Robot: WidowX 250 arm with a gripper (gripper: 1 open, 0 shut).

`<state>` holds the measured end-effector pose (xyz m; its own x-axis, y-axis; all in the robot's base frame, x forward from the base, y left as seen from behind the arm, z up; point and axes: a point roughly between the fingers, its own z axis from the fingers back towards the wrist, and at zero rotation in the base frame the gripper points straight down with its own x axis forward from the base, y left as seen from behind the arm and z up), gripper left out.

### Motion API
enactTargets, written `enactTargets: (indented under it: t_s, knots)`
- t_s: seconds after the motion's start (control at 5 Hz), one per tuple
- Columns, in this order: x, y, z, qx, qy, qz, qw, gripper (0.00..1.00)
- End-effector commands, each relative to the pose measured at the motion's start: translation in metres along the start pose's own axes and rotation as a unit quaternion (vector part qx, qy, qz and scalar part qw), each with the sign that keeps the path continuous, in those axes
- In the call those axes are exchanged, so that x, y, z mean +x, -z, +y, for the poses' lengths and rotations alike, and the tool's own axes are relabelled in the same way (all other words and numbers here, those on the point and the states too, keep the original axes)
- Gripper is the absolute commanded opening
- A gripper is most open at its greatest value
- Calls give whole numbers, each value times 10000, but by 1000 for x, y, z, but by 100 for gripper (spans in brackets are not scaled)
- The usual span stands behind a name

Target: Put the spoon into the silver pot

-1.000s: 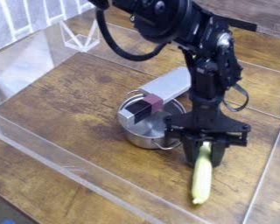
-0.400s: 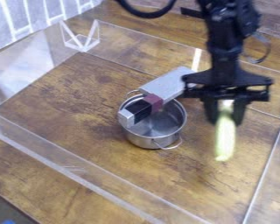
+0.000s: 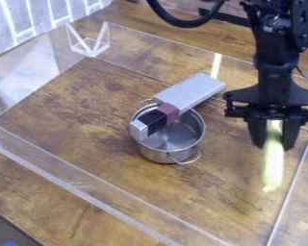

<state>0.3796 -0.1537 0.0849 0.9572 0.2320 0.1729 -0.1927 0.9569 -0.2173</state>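
Note:
The pale yellow-green object's lower tip [image 3: 269, 187] is hanging over the wooden table, well away from the silver pot. I should raise the object with my gripper and move it towards the pot [image 3: 173, 141].
The pale yellow-green toy vegetable hangs almost straight down, held at its upper end, its lower tip above the wooden table. My gripper [image 3: 272, 128] is shut on that upper end, to the right of the silver pot [image 3: 167, 137] and clear of its rim. The pot is small, round and shiny, standing mid-table. A grey rectangular block with a maroon band lies across the top of it, its near end over the pot's left rim.
A low clear plastic wall [image 3: 80, 178] fences the wooden table [image 3: 66, 106] on all sides; its right edge runs close beside the hanging toy vegetable. A clear plastic stand [image 3: 86, 38] sits at the back left. The black arm [image 3: 279, 38] comes down from the top right.
The gripper has risen and moved right and back with the toy vegetable, lifting it off the table. The pot and the grey block have stayed put.

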Motion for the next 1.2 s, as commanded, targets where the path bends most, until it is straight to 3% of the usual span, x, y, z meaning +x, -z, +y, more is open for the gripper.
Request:
enactTargets:
  t_s: [0.0, 0.2, 0.4, 0.8, 1.0]
  knots:
    - [-3, 0, -8, -137, 189, -153, 9996, 0]
    - [-6, 16, -4, -183, 278, -168, 9993, 0]
    - [3, 27, 3, -161, -33, -311, 9994, 0]
    - [11, 4, 20, -271, 24, -346, 9990, 0]
    - [20, -14, 37, -343, -120, -404, 9985, 0]
